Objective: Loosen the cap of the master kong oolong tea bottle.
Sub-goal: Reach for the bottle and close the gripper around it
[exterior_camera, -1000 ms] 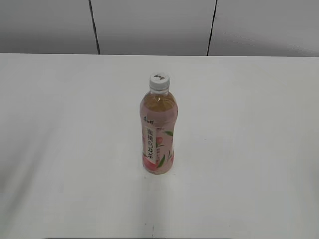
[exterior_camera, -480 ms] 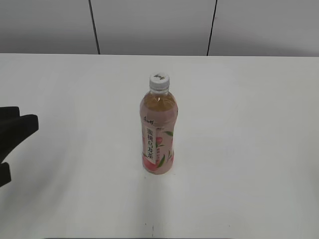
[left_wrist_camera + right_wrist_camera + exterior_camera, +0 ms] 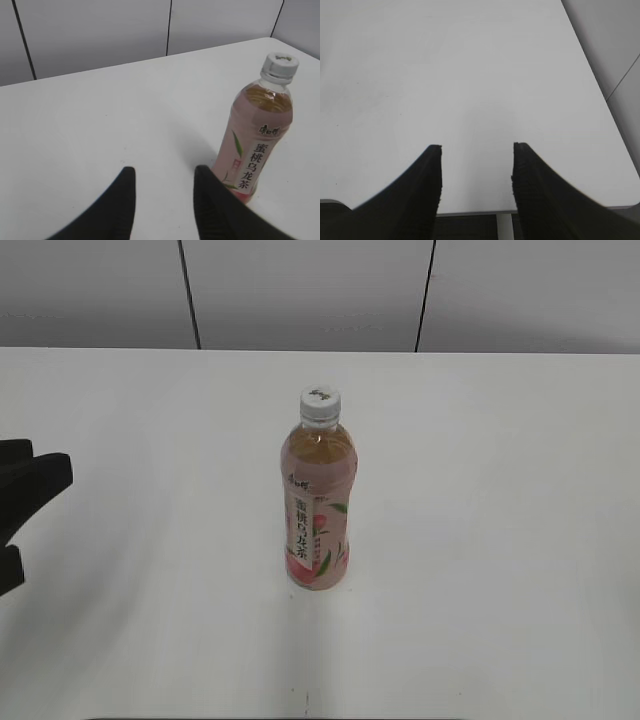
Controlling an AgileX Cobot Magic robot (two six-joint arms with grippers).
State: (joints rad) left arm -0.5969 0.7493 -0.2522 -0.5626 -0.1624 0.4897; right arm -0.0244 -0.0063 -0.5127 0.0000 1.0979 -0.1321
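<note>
The bottle [image 3: 252,137] stands off to one side of my left gripper's open fingers. Next, I swing that gripper across so its fingers are on both sides of the bottle's body [image 3: 318,505] before they close.
The master kong oolong tea bottle [image 3: 318,510] stands upright at the middle of the white table, pink label facing me. Its white cap [image 3: 320,402] sits on the neck. In the left wrist view the bottle [image 3: 255,145] stands at the right with the cap [image 3: 280,66] on top. My left gripper [image 3: 20,515] is at the far left edge of the exterior view, well left of the bottle. In its wrist view it [image 3: 164,172] is open and empty, its right finger just left of the bottle's base. My right gripper [image 3: 476,147] is open and empty over bare table.
The white table [image 3: 500,490] runs back to a grey panelled wall [image 3: 300,290]. The right wrist view shows the table's near edge [image 3: 570,209] and right edge, with a white leg below.
My left gripper has come into the exterior view at the far left edge. Since half a second ago it has moved slightly. The bottle has not moved.
</note>
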